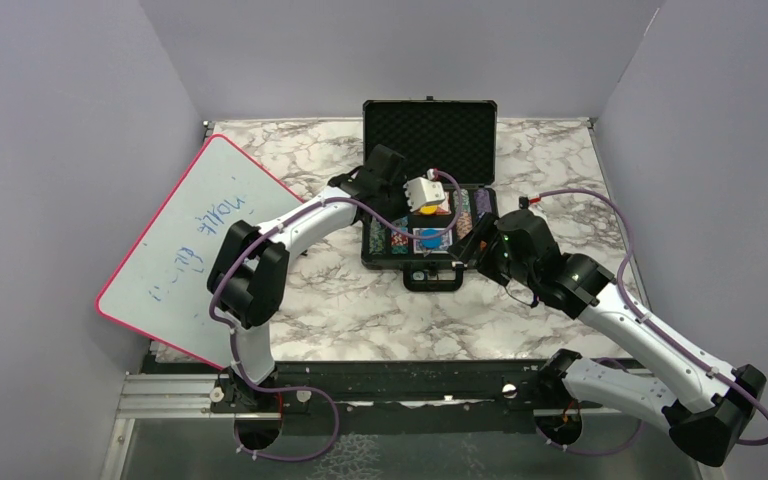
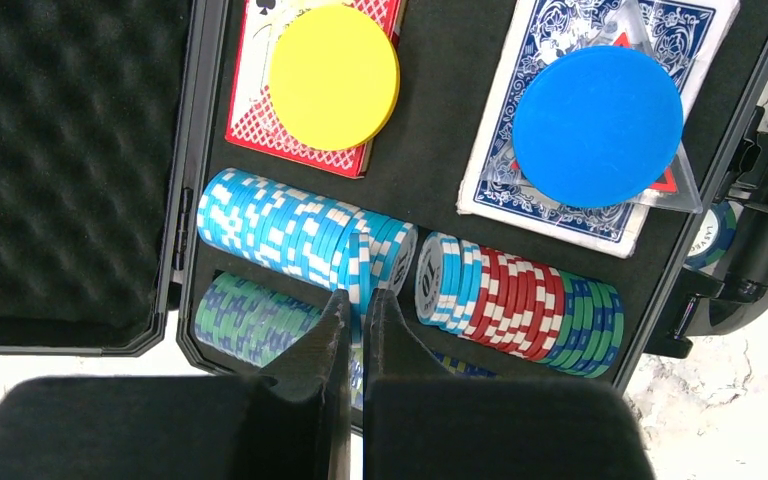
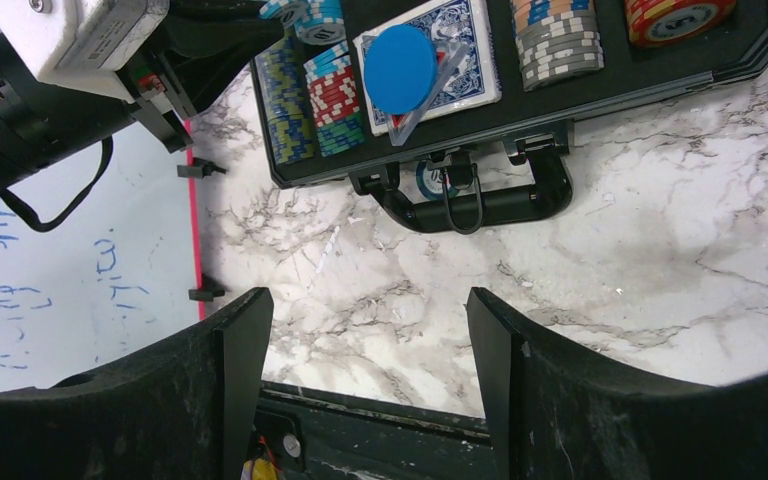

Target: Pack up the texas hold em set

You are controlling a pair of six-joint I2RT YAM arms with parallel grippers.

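The light-blue chips in the left gripper point(image 2: 359, 262) are still just beside the gap in the chip row point(image 2: 417, 266), so the robot should first move them over the gap, then let go of them there and push down with closed fingers.
The black briefcase point(image 1: 428, 140) lies open at the back middle, with its foam lid point(image 2: 60, 150) raised. Inside are a red deck point(image 2: 250, 120) under a yellow button point(image 2: 333, 77), and a blue deck point(image 2: 560, 30) under a blue button point(image 2: 597, 127). Rows of chips lie beside them: light-blue point(image 2: 280, 225), red, blue and green point(image 2: 520, 305). My left gripper point(image 2: 356, 300) hovers over the light-blue row with its jaws nearly together. My right gripper point(image 3: 370, 300) is open and empty over the marble in front of the case handle point(image 3: 480, 205).
The red-edged whiteboard point(image 1: 190, 250) leans at the left, and its edge shows in the right wrist view point(image 3: 196, 200). One chip point(image 3: 428, 183) lies on the table under the handle. Grey walls enclose the table. A black rail point(image 1: 390, 380) runs along the near edge.
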